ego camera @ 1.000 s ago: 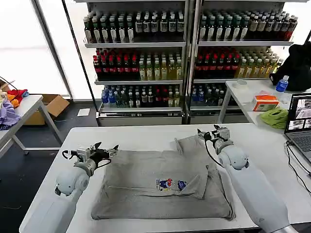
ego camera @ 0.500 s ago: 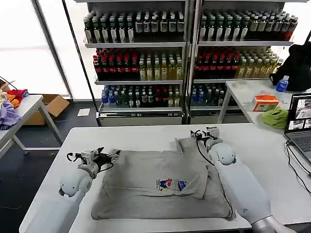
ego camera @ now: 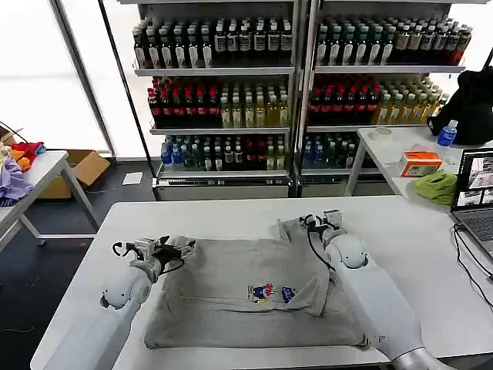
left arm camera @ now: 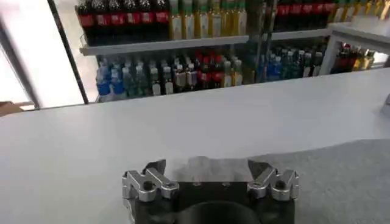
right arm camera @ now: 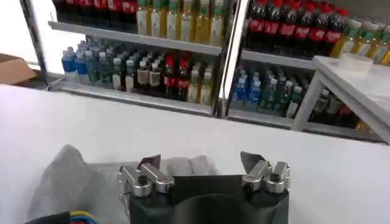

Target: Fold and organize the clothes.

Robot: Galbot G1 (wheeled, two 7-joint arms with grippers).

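Observation:
The shirt's far edge (ego camera: 235, 240) will cover the multicoloured print and reach the shirt's crease (ego camera: 227, 303) when I fold it over, because the print is next to that crease.
The clothes, a light grey shirt (ego camera: 231, 297) with a small multicoloured print (ego camera: 271, 293), lie flat on the white table (ego camera: 231, 212), with a folded flap along the right side. My left gripper (ego camera: 174, 247) stands open, low at the shirt's far left corner; in the left wrist view grey cloth (left arm camera: 341, 176) lies just ahead of the open left gripper (left arm camera: 207, 165). My right gripper (ego camera: 320, 223) stands open at the far right corner, over a bunched bit of cloth (right arm camera: 67, 176). Nothing is held between the spread fingers of the right gripper (right arm camera: 200, 161).
Shelves of drink bottles (ego camera: 293, 92) stand behind the table. On the right, a second table carries a laptop (ego camera: 476, 193), a bright green cloth (ego camera: 435, 187), an orange box (ego camera: 421, 163) and a blue bottle (ego camera: 446, 133). A lilac cloth (ego camera: 11, 181) lies on a side table at far left.
Both grippers have moved inward and lower toward the shirt's far corners, the left one to the right and the right one to the left. The shirt has not moved.

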